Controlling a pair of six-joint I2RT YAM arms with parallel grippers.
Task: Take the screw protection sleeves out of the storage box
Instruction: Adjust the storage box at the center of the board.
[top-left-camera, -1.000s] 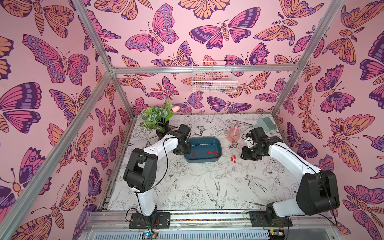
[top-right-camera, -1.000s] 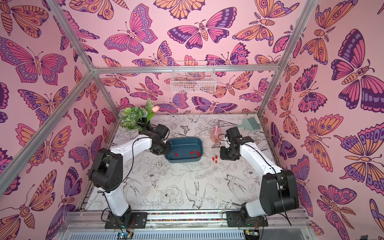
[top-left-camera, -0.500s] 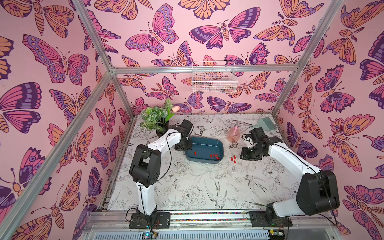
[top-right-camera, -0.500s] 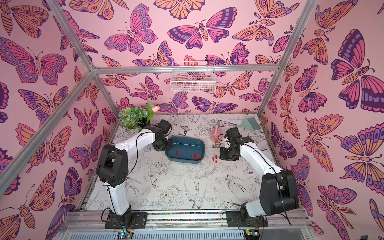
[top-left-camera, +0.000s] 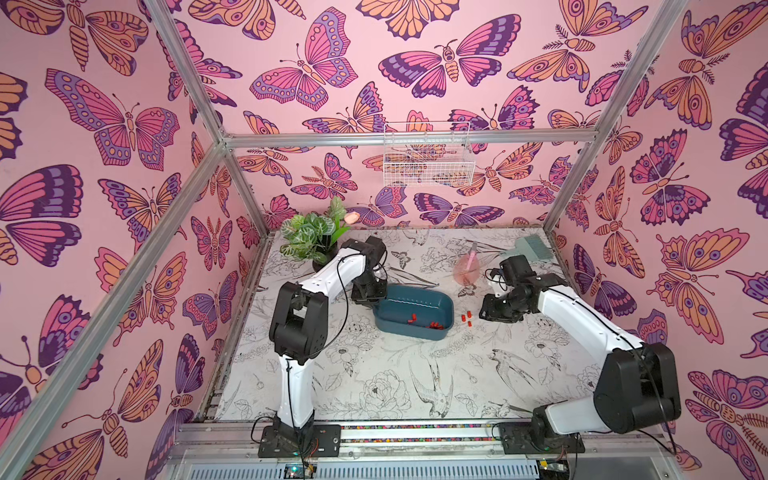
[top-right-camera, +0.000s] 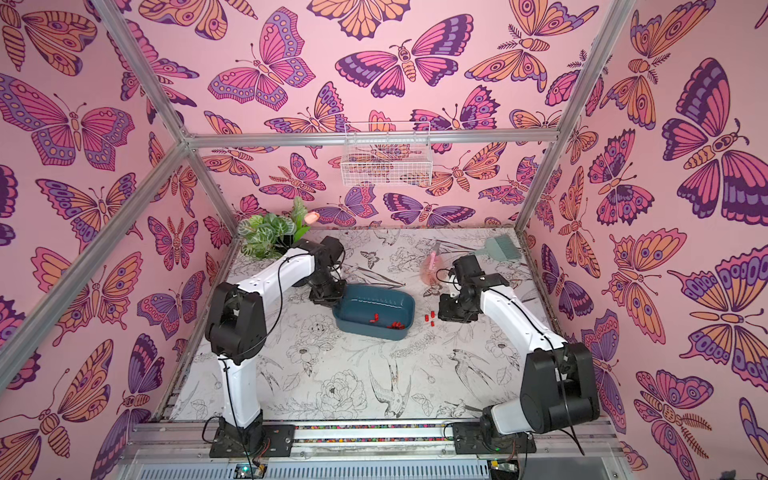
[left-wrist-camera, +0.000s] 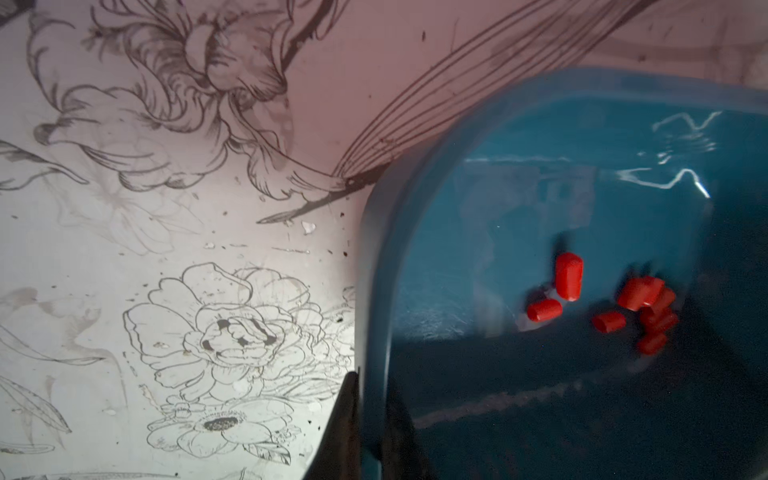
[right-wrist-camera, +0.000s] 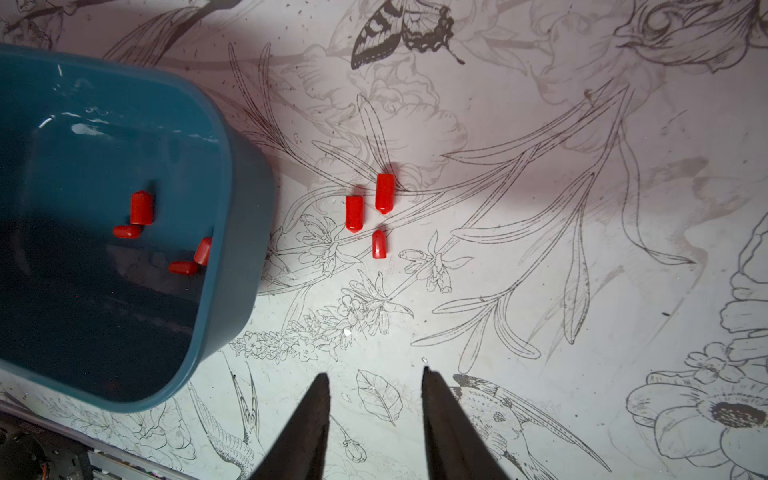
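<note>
The tilted storage box's low end (top-left-camera: 450, 320) still pens in the sleeves (top-left-camera: 436, 325), so my left gripper should set the box down flat before my right gripper reaches inside to get them.
The dark teal storage box (top-left-camera: 415, 305) (top-right-camera: 374, 307) is tilted, its left end raised off the table. My left gripper (top-left-camera: 372, 297) (left-wrist-camera: 372, 386) is shut on the box's left rim (left-wrist-camera: 382, 232), one finger outside the wall and one inside. Several red screw protection sleeves (left-wrist-camera: 569, 276) (top-left-camera: 432, 325) lie gathered at the box's low right end. Three more sleeves (right-wrist-camera: 384, 193) (top-left-camera: 465, 318) (top-right-camera: 429, 318) lie on the table just right of the box (right-wrist-camera: 245, 199). My right gripper (right-wrist-camera: 376, 374) (top-left-camera: 488, 309) stands open and empty, a short way from those three.
A potted plant (top-left-camera: 309, 237) stands at the back left behind the left arm. A pink bottle (top-left-camera: 467, 268) and a teal brush (top-left-camera: 530, 249) lie at the back right. A white wire basket (top-left-camera: 428, 162) hangs on the back wall.
My left gripper closed on the box's left rim and lifted that end. The sleeves inside slid down to the right end. The right arm stayed still.
</note>
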